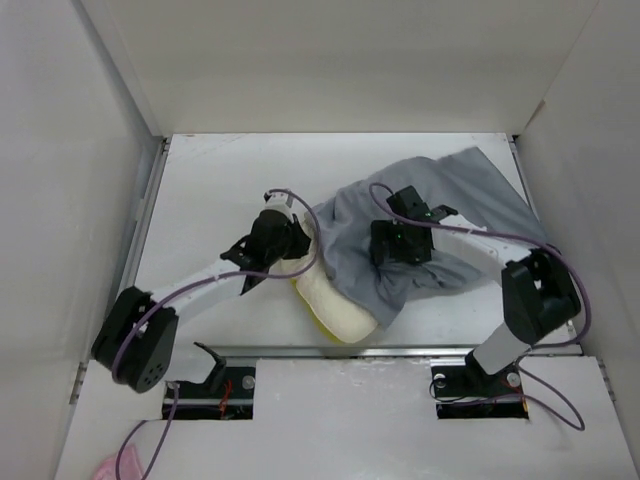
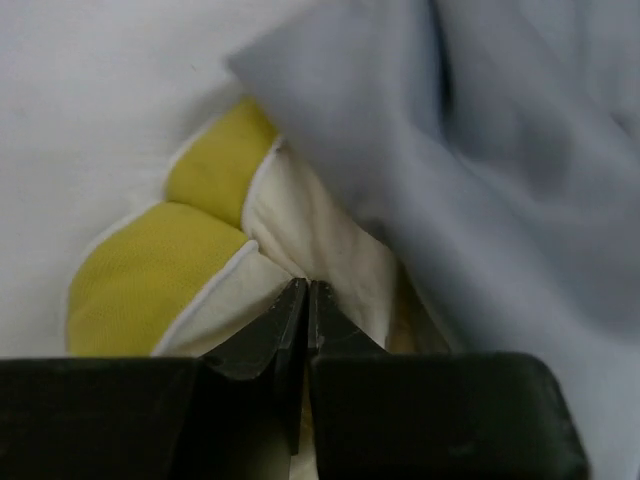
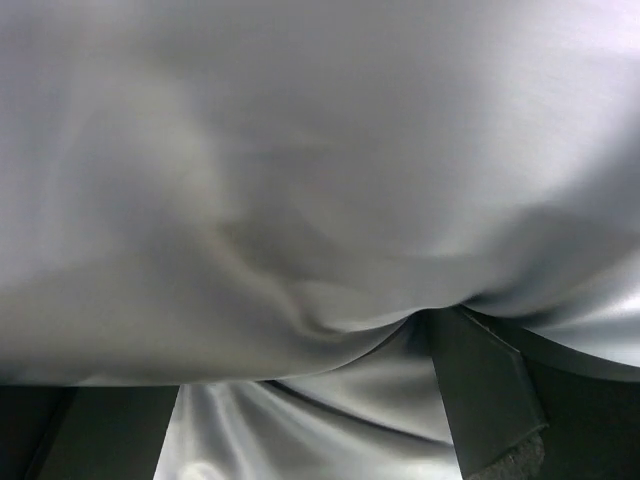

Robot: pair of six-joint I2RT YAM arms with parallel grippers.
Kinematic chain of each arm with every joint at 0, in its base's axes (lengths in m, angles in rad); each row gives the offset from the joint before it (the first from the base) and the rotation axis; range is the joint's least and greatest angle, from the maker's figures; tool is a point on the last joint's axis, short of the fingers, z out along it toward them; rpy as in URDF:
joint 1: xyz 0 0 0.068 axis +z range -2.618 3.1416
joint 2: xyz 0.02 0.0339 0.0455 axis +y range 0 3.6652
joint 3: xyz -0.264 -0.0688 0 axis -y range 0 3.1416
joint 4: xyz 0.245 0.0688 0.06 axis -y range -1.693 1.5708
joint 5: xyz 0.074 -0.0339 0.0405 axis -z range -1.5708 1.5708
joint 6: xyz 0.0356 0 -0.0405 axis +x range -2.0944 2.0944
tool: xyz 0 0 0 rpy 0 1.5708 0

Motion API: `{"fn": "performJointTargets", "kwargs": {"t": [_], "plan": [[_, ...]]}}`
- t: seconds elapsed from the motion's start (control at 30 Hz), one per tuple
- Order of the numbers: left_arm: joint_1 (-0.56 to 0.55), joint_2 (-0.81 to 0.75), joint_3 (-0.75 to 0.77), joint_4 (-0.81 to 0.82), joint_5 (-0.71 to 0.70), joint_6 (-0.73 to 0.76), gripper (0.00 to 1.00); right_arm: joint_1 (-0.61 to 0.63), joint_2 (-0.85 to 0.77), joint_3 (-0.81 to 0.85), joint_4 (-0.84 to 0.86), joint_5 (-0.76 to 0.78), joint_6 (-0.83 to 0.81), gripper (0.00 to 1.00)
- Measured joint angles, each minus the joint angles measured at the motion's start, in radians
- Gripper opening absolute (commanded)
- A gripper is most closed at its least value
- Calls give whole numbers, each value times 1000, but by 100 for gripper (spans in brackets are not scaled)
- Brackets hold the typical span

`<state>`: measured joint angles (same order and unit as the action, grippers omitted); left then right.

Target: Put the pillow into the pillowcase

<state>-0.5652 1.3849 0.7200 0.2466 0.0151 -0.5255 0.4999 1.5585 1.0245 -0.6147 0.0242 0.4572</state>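
The pillow's near end sticks out while my right gripper is in the pillowcase's middle folds, so next my right gripper moves back and grabs that near end.
The cream-yellow pillow lies near the table's front middle, its far part under the grey pillowcase. In the left wrist view the pillow shows its yellow edge, and the pillowcase covers it from the right. My left gripper is at the pillow's left end; its jaws are shut on a pinch of cream fabric. My right gripper rests on the pillowcase near its middle. In the right wrist view its fingers stand wide apart, and grey cloth lies over and between them, hiding the tips.
White walls enclose the table on the left, back and right. A metal rail runs along the near edge. The pillowcase's far corner reaches the right wall. A pink thing shows at the bottom left.
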Motion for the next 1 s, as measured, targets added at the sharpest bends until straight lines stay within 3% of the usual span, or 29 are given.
{"fn": "performJointTargets", "kwargs": {"t": [0.1,0.27,0.33,0.37,0.6,0.73,0.87,1.0], "plan": [[-74,-117,-74,-12,-6,-27,5,-19,121,148,-3,11,-84,99],[-214,-237,-91,-90,18,-63,43,-62,273,407,85,79,-198,99],[-252,-278,-81,-147,27,-73,94,-67,275,453,137,108,-222,99],[-261,-306,-72,-187,21,-82,100,-66,262,463,156,129,-234,99],[-207,-536,6,-383,-248,-148,100,-39,-2,378,166,206,-256,99],[-143,-581,24,-444,-376,-162,100,111,-153,257,142,274,-256,99],[-140,-572,12,-472,-367,-146,100,290,-193,145,80,311,-168,99],[-153,-552,-82,-390,-240,-103,100,304,-291,-53,-16,267,-72,99]]}}
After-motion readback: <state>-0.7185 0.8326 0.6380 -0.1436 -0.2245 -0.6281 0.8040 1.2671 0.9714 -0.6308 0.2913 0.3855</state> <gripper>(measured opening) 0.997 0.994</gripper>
